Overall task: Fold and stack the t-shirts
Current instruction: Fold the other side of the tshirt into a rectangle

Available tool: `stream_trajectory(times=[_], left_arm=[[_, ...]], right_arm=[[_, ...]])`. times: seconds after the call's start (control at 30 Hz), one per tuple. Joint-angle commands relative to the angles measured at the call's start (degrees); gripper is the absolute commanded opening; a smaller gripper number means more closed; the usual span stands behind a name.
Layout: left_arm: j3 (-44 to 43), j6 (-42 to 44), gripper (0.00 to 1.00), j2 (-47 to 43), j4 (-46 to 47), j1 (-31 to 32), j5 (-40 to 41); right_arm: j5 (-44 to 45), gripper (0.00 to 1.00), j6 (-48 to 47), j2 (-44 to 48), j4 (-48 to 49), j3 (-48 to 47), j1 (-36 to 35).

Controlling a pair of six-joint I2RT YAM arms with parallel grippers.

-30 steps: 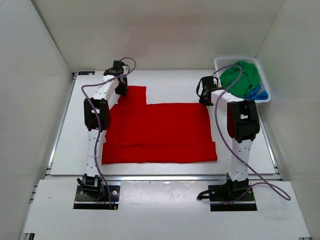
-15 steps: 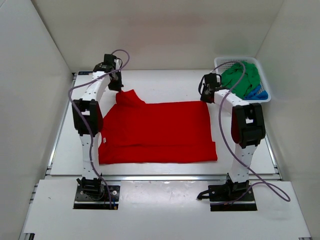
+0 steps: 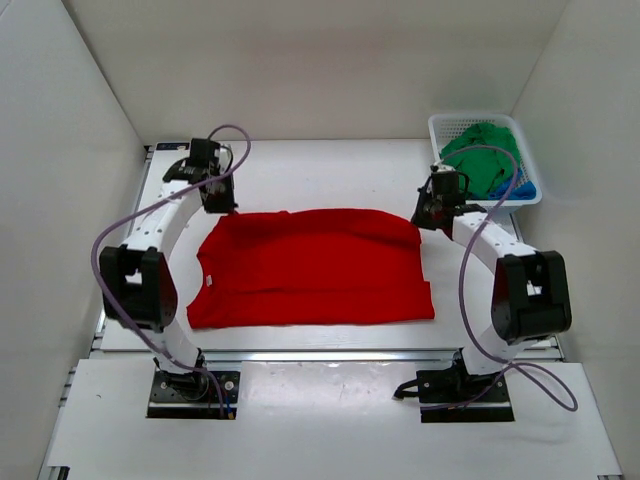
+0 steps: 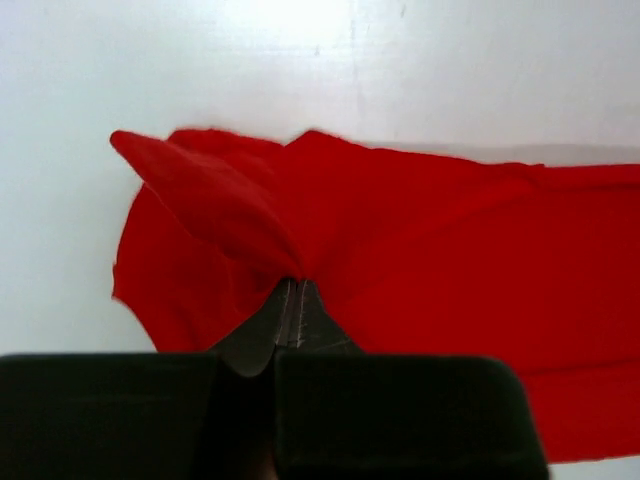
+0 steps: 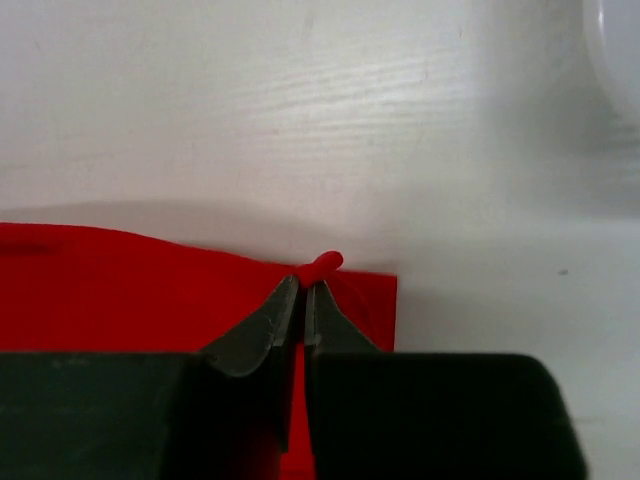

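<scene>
I should put the t-shirt's corner down with my right gripper, take the hem (image 3: 422, 262) and swing it toward me, as I see the red t-shirt lying crosswise (image 3: 310, 255) with its hem off to one side.
The red t-shirt (image 3: 310, 270) lies spread across the middle of the table. My left gripper (image 3: 222, 208) is shut on its far left corner, and the cloth bunches over the fingertips in the left wrist view (image 4: 292, 283). My right gripper (image 3: 428, 220) is shut on its far right corner; a small red pinch pokes out between the tips in the right wrist view (image 5: 308, 282). The far edge of the shirt is lifted and curls toward the near side. The green t-shirt (image 3: 485, 158) and blue t-shirt (image 3: 518, 186) lie in the basket.
The white lattice basket (image 3: 446, 125) stands at the far right corner of the table. White walls close in the back and both sides. Bare white tabletop (image 3: 330, 175) lies beyond the red shirt.
Both grippers have pulled the shirt's far edge toward the near side. The left sleeve that stuck out at the far left has been drawn in. Both arms have swung outward.
</scene>
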State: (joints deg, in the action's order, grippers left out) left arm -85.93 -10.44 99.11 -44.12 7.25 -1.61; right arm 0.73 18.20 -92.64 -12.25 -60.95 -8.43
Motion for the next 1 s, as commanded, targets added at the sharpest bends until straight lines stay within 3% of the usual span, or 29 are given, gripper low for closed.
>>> stream_trajectory(times=[0.0, 0.3, 0.73, 0.87, 0.97], left_arm=[[7.59, -0.28, 0.00, -8.48, 3.16, 0.31, -0.33], [25.79, 0.07, 0.00, -22.89, 3.86, 0.23, -0.23], [38.02, -1.34, 0.00, -30.91, 5.18, 1.98, 0.38], [39.43, -1.95, 0.00, -32.40, 4.92, 2.16, 0.81], [39.79, -2.66, 0.09, -34.24, 4.39, 1.46, 1.52]], right_arm=[[-4.42, 0.00, -1.32, 6.23, 2.67, 3.28, 0.08], [-5.65, 0.00, -1.41, 16.08, 3.55, 15.14, -0.54], [-7.23, 0.00, -3.25, 20.30, 6.80, 25.43, 0.87], [-8.20, 0.11, -2.03, 23.28, 6.45, 29.03, 1.92], [-8.91, 0.23, -0.53, 26.71, 5.13, 30.62, 3.06]])
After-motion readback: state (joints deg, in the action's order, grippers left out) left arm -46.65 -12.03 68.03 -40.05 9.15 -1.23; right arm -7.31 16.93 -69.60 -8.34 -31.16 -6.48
